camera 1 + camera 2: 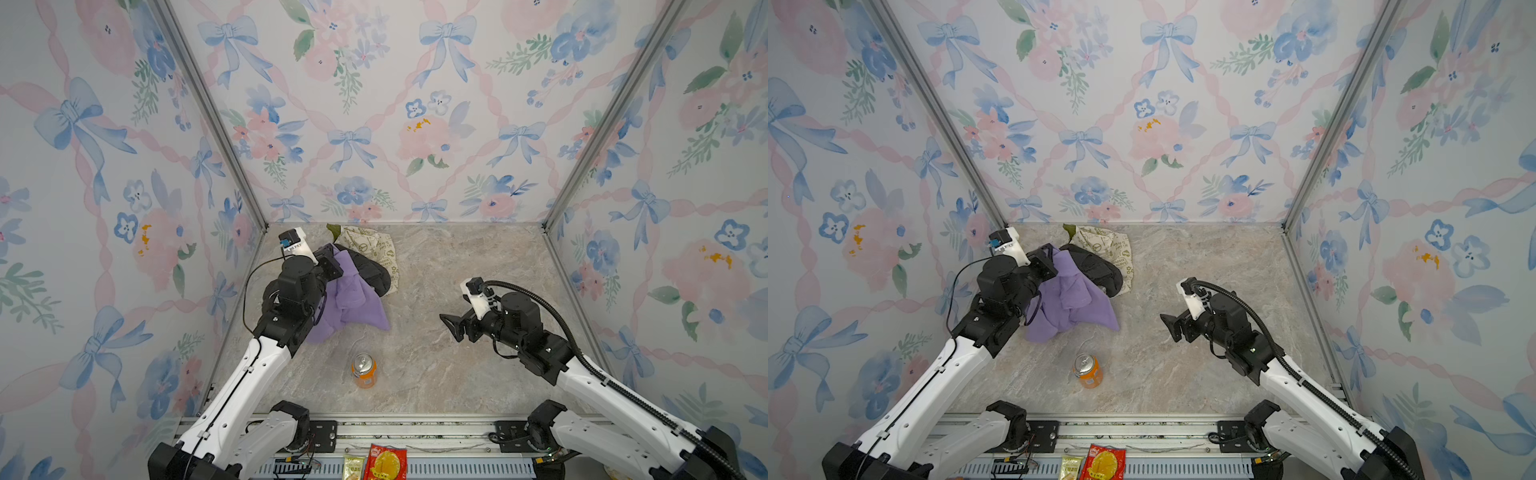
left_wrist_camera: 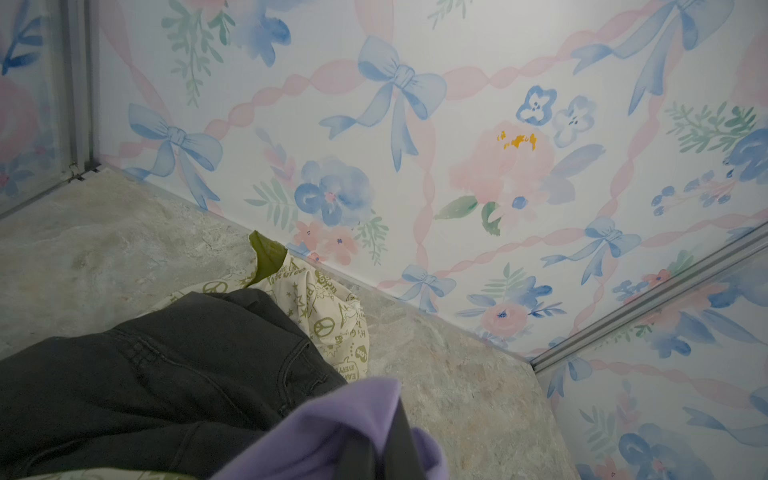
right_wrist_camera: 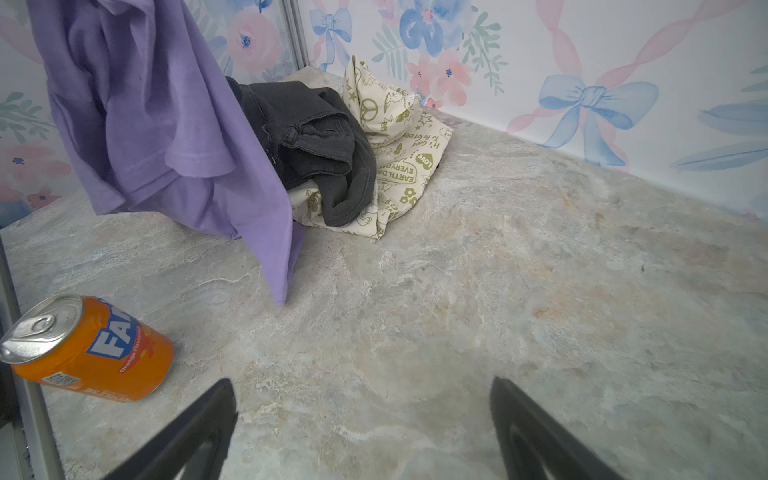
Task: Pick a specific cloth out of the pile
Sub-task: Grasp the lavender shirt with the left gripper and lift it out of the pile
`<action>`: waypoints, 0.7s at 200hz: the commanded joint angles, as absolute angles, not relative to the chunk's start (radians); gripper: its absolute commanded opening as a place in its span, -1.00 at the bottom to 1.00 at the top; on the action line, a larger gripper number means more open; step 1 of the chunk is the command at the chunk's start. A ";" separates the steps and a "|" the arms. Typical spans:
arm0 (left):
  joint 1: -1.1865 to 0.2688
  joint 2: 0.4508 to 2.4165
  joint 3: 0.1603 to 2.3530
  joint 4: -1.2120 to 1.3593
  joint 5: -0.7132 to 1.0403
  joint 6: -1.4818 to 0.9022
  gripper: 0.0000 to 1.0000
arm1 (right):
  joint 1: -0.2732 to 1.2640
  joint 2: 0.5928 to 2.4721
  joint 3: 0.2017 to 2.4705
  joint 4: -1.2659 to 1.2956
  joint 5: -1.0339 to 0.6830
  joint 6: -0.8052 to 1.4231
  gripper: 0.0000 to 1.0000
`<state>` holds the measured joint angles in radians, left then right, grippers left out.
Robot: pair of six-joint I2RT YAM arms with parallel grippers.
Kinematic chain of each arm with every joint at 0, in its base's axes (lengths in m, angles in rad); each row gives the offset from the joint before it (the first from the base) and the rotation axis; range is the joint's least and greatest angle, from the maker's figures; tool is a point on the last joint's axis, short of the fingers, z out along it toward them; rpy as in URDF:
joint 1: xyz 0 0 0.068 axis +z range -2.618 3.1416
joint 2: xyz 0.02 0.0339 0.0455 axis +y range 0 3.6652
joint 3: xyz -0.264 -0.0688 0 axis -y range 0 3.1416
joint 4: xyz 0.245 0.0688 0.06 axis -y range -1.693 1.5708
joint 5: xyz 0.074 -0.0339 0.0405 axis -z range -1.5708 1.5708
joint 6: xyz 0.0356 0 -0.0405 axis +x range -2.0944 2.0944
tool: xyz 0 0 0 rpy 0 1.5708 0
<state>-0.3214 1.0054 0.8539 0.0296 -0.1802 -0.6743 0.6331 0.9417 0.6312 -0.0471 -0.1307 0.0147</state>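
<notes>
The lilac-purple cloth (image 1: pixel 352 300) hangs over the charcoal-grey garment, far from my right gripper, so my left gripper should swing it to the clear space (image 1: pixel 440 292) to hand it over.
The lilac-purple cloth (image 1: pixel 353 303) (image 1: pixel 1071 299) hangs in folds from my left gripper (image 1: pixel 332 259) (image 1: pixel 1048 255), which is shut on its upper edge. In the left wrist view the dark fingers (image 2: pixel 399 436) pinch purple fabric (image 2: pixel 324 432). In the right wrist view the cloth (image 3: pixel 166 124) drapes down, its lowest corner near the table. Behind it lies the rest of the pile: a charcoal-grey garment (image 1: pixel 374 272) (image 3: pixel 316 141) on a cream cloth with olive prints (image 1: pixel 376 245) (image 3: pixel 407 153). My right gripper (image 1: pixel 451 326) (image 3: pixel 361 386) is open above bare table, well right of the pile.
An orange soda can (image 1: pixel 364 370) (image 1: pixel 1088 371) (image 3: pixel 91 349) stands on the marble-look table (image 1: pixel 457 374), in front of the hanging cloth. Flowered walls close in the back and both sides. Snack packets (image 1: pixel 386 461) lie on the front rail.
</notes>
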 commanded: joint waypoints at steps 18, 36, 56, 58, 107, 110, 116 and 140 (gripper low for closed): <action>-0.330 1.056 0.788 0.094 -0.122 -0.706 -1.00 | 0.725 1.060 0.718 0.037 -0.118 0.051 0.94; -0.331 1.071 0.789 0.102 -0.090 -0.716 -1.00 | 0.781 1.153 0.765 0.079 -0.098 0.062 0.94; -0.331 1.065 0.816 0.120 -0.062 -0.711 -1.00 | 0.827 1.262 0.829 0.131 -0.119 0.087 0.94; -0.332 1.062 0.820 0.123 -0.062 -0.709 -1.00 | 0.831 1.271 0.836 0.134 -0.122 0.088 0.94; -0.332 1.005 0.960 0.161 -0.095 -0.659 -1.00 | 0.890 1.429 0.943 0.198 -0.138 0.116 0.94; -0.332 1.005 0.973 0.162 -0.099 -0.656 -1.00 | 0.892 1.431 0.945 0.202 -0.139 0.119 0.94; -0.332 1.007 0.997 0.161 -0.101 -0.650 -1.00 | 0.891 1.433 0.945 0.210 -0.139 0.125 0.94; -0.333 1.028 1.092 0.159 -0.117 -0.631 -1.00 | 0.891 1.420 0.944 0.205 -0.125 0.120 0.94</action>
<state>-0.3279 1.0374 0.9913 0.0643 -0.1005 -0.6758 0.8837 1.4277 0.9142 0.1696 -0.1276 0.1032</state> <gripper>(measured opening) 0.048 0.970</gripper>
